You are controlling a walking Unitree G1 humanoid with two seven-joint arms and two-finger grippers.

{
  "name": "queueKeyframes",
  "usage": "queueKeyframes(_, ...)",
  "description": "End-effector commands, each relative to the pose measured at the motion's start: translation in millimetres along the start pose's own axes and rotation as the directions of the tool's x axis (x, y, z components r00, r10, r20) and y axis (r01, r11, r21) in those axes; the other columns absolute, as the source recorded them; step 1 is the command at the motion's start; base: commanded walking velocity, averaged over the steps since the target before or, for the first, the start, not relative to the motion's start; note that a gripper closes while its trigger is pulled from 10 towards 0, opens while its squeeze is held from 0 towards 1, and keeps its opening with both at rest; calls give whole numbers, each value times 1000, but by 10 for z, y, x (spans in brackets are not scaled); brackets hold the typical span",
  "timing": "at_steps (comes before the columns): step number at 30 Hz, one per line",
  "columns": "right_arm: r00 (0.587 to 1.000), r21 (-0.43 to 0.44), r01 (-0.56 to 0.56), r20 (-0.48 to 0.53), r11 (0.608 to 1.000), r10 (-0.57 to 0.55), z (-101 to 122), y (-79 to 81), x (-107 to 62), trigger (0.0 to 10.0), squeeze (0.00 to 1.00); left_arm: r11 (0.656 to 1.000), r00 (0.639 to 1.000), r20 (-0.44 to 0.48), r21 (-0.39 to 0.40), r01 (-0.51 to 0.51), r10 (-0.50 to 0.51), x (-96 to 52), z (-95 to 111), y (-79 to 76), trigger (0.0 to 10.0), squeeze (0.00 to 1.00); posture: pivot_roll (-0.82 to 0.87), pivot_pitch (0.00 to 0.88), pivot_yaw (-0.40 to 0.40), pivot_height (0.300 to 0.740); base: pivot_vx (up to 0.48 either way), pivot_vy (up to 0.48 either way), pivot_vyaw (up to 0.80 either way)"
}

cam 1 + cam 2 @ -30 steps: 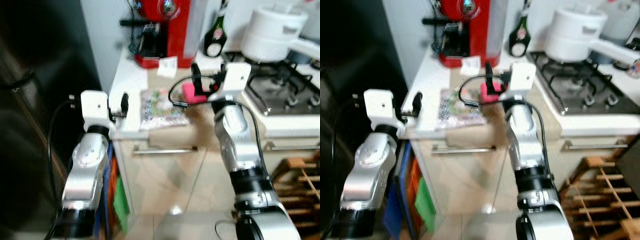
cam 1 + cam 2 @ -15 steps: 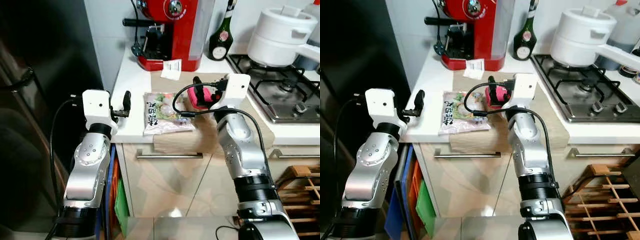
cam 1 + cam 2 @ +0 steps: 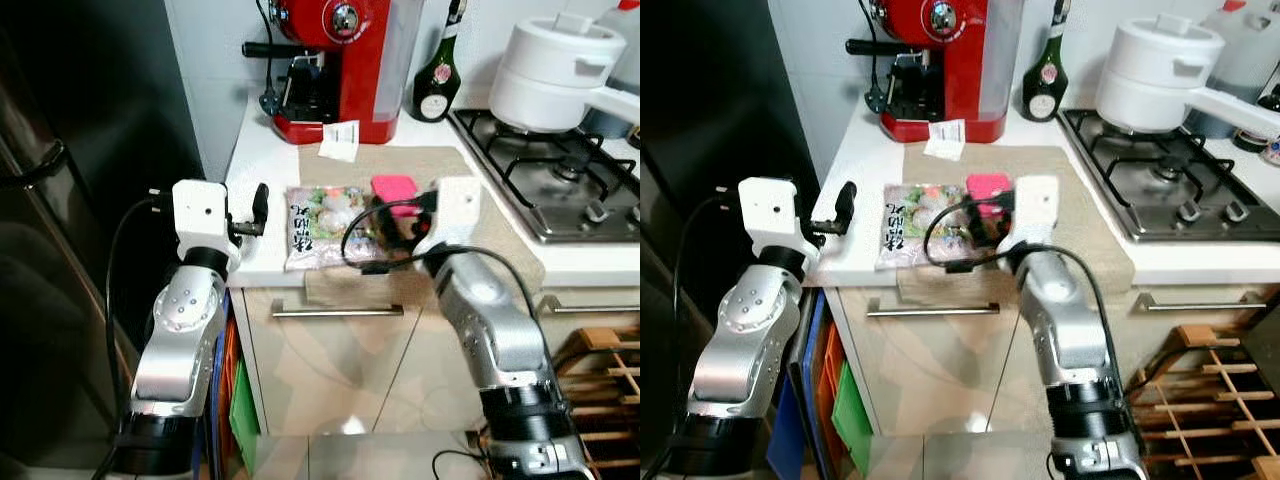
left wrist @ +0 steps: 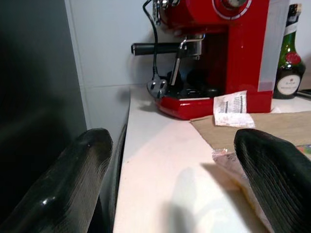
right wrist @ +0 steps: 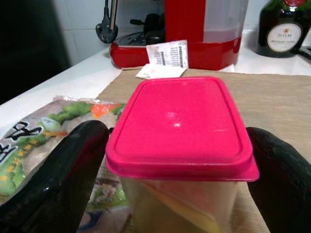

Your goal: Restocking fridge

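My gripper will lift and carry the clear container (image 5: pixel 177 206), and the yellow-edged filling (image 5: pixel 188 209) should stay wedged at its slant because it leans slantwise across the container.
A clear container with a pink lid (image 3: pixel 393 186) stands on a brown mat (image 3: pixel 490 190) on the counter. My right gripper (image 5: pixel 177 194) is low at the container's near side and open. One black finger (image 5: pixel 73 165) lies close on each side of the container (image 5: pixel 180 126). A frozen food ball bag (image 3: pixel 322 222) lies flat just left of it. My left gripper (image 4: pixel 180 189) hovers open at the counter's left edge, beside the bag's corner (image 4: pixel 240 167), with nothing between its fingers.
The black fridge (image 3: pixel 90 150) stands to the left of the counter. At the back are a red coffee machine (image 3: pixel 340 55), a paper slip (image 3: pixel 340 140) and a green bottle (image 3: pixel 437 75). A white pot (image 3: pixel 555 70) sits on the gas hob (image 3: pixel 570 190). Below is a drawer handle (image 3: pixel 340 312).
My right arm has dropped from above the container to its near side, fingers now flanking it. The camera steadied and shifted a little. The left arm has barely moved.
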State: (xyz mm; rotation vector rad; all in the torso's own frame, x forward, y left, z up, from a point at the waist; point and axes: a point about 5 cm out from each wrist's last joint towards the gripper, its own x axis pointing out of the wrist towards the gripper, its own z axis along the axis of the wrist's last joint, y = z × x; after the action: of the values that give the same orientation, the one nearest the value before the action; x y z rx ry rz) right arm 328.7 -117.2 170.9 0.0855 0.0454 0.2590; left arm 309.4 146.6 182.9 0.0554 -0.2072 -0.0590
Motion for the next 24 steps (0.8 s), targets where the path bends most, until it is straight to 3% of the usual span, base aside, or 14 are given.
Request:
queueKeyframes(1, 1000, -13, 2, 5, 1000, -2, 40, 1, -10, 10000, 0, 1000, 1000, -16, 6, -6, 6, 5, -18, 18, 10000, 0, -83, 0, 18, 740, 0, 0, 0)
queueKeyframes(10, 996, 19, 68, -52, 998, -67, 13, -118, -11, 10000, 0, 1000, 1000, -26, 4, -6, 6, -5, -36, 4, 10000, 0, -86, 0, 17, 740, 0, 0, 0)
queueKeyframes(24, 994, 91, 46, -107, 995, -37, -27, -38, 65, 10000, 0, 1000, 999, -42, -3, -16, 16, -4, -59, 16, 10000, 0, -84, 0, 15, 740, 0, 0, 0)
